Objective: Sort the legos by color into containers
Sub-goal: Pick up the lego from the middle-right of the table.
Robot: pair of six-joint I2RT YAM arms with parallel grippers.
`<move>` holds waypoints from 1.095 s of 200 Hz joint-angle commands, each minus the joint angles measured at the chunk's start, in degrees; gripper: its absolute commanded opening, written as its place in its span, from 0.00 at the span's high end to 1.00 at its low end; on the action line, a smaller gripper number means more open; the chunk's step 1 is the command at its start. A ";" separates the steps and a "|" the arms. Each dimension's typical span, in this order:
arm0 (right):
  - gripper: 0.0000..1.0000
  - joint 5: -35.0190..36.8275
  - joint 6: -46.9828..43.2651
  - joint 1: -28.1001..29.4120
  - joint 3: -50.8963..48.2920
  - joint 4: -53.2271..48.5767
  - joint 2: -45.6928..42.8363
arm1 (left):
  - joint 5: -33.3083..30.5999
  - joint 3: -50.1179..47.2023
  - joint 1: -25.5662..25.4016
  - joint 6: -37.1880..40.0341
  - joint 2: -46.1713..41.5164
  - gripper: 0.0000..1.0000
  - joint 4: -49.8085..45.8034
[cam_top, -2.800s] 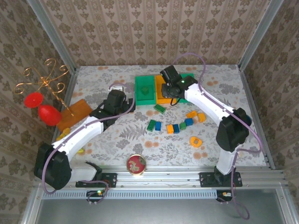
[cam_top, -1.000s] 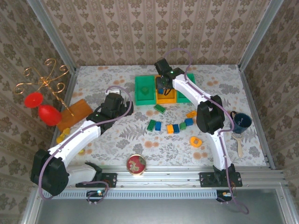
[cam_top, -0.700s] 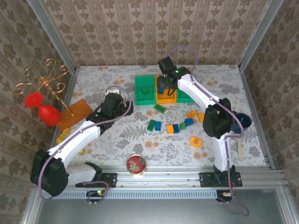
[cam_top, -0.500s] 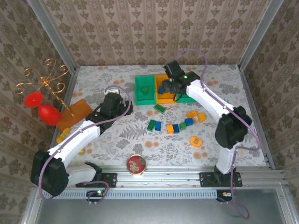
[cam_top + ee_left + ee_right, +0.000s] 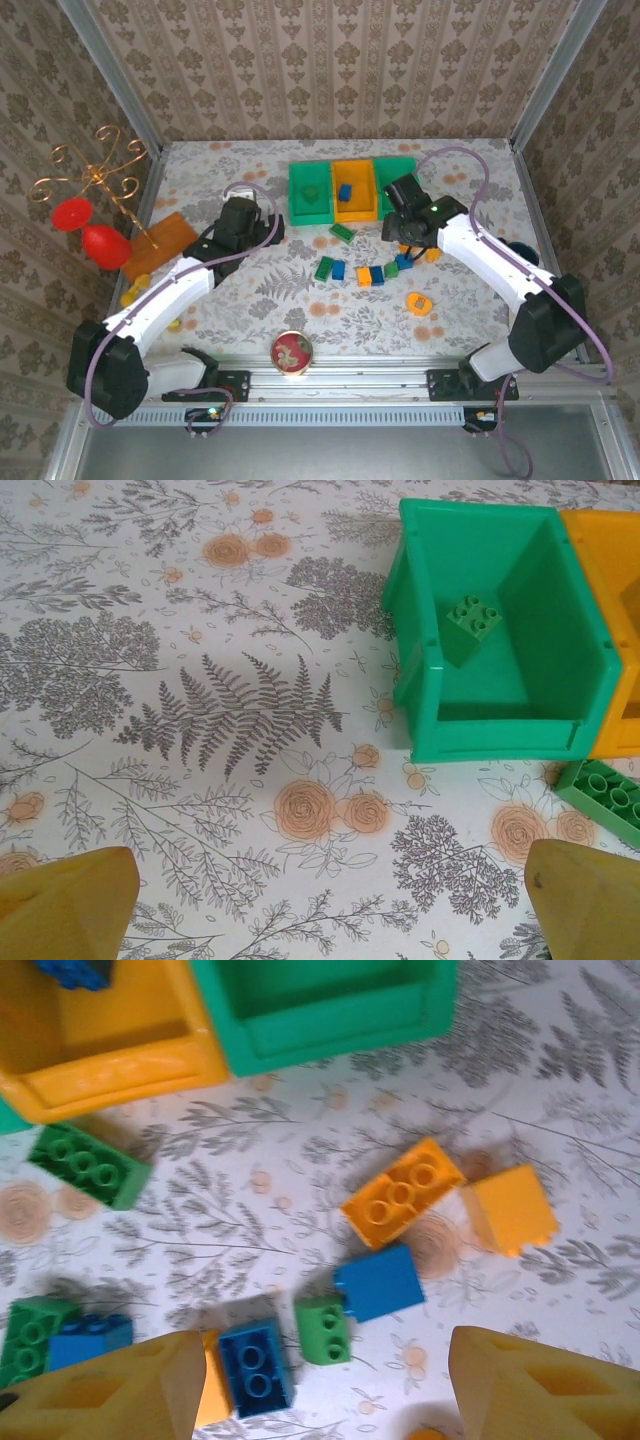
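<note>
A gap lies between the outermost orange lego and its orange neighbour, so my right gripper should keep moving there until its fingers can close around that lego.
Three containers stand in a row at the back: a green bin with a green lego inside, an orange bin holding a blue lego, and a second green bin. Loose legos lie in front: a green one and a mixed line. My right gripper hangs open over this line, a small green brick and a blue one between its fingers, untouched. My left gripper is open over bare cloth near the first green bin.
A round red-lidded tin sits at the near edge. A flat orange sheet and a gold stand with red balls occupy the left side, with yellow bits near the left arm. Patterned walls close three sides.
My right gripper opened over the orange bin, left the blue brick in it, then swung back right and nearer, above the loose bricks. The left arm stayed put.
</note>
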 commanded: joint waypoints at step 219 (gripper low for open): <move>0.32 -7.43 -5.40 -18.43 -8.05 2.55 10.29 | 3.40 -0.66 1.74 -3.02 2.20 0.00 0.62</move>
